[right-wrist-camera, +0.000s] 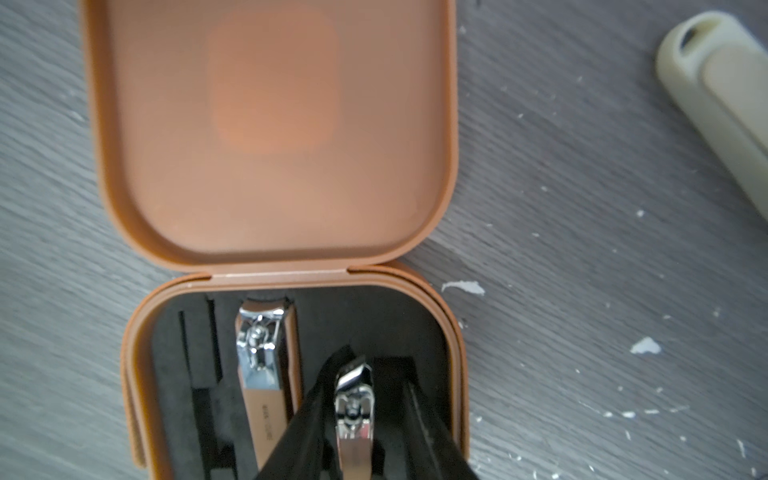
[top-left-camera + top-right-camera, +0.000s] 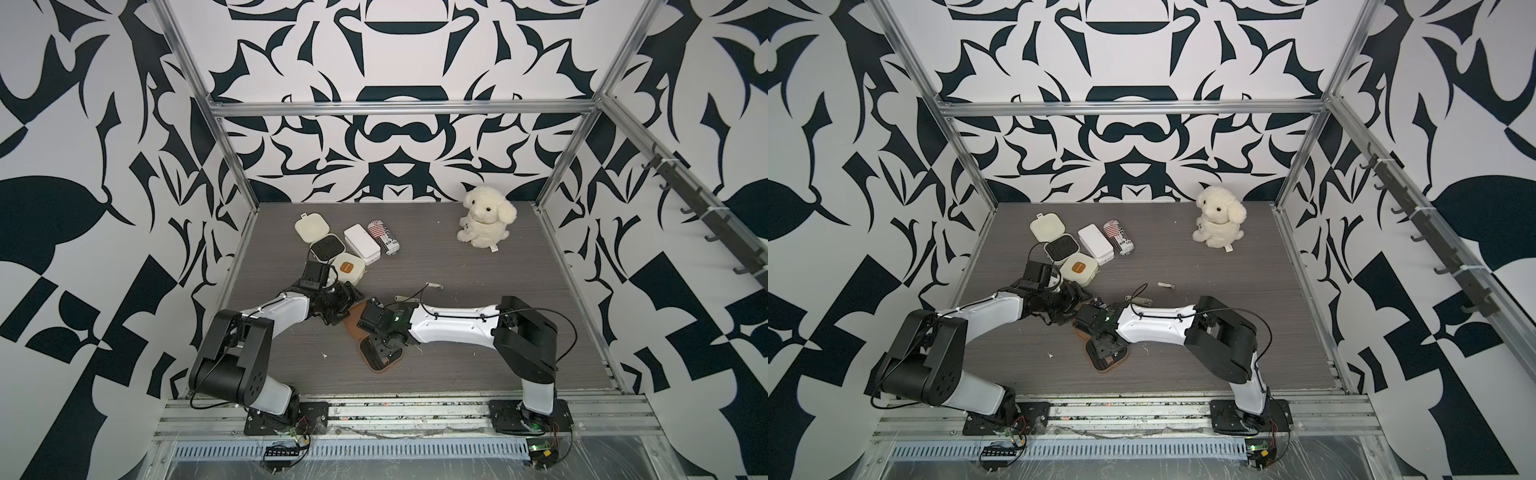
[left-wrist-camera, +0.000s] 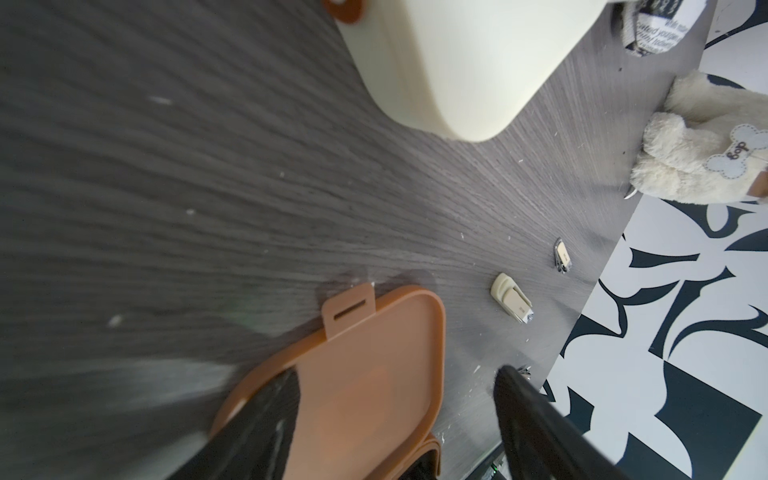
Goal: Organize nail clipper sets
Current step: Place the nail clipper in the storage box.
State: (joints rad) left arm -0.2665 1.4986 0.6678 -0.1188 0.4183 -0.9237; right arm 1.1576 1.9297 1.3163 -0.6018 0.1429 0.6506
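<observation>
I should let go of the smaller clipper with my right gripper, close the gripper's fingers and push the clipper's body (image 1: 355, 448) down, because the clipper sits high over its slot in the case (image 1: 339, 361).
The tan-brown case (image 2: 384, 362) lies open at the front centre, its lid (image 1: 270, 124) flat on the table. In its black slotted inside, a larger metal clipper (image 1: 262, 357) sits in a slot. A smaller clipper (image 1: 353, 407) lies between the fingers of my right gripper (image 1: 376, 370), with a gap on one side. My left gripper (image 3: 397, 374) stands open astride the lid (image 3: 374, 353), one finger (image 3: 266, 415) over the lid's edge. Two loose clippers (image 2: 434, 286) (image 2: 401, 297) lie beyond the case. An open cream case (image 2: 320, 239) and a closed cream case (image 2: 348, 268) are at the back left.
A white rectangular box (image 2: 361, 243) and a striped can (image 2: 384, 237) lie beside the cream cases. A plush dog (image 2: 486, 222) sits at the back right. Metal frame posts and patterned walls close the table on three sides.
</observation>
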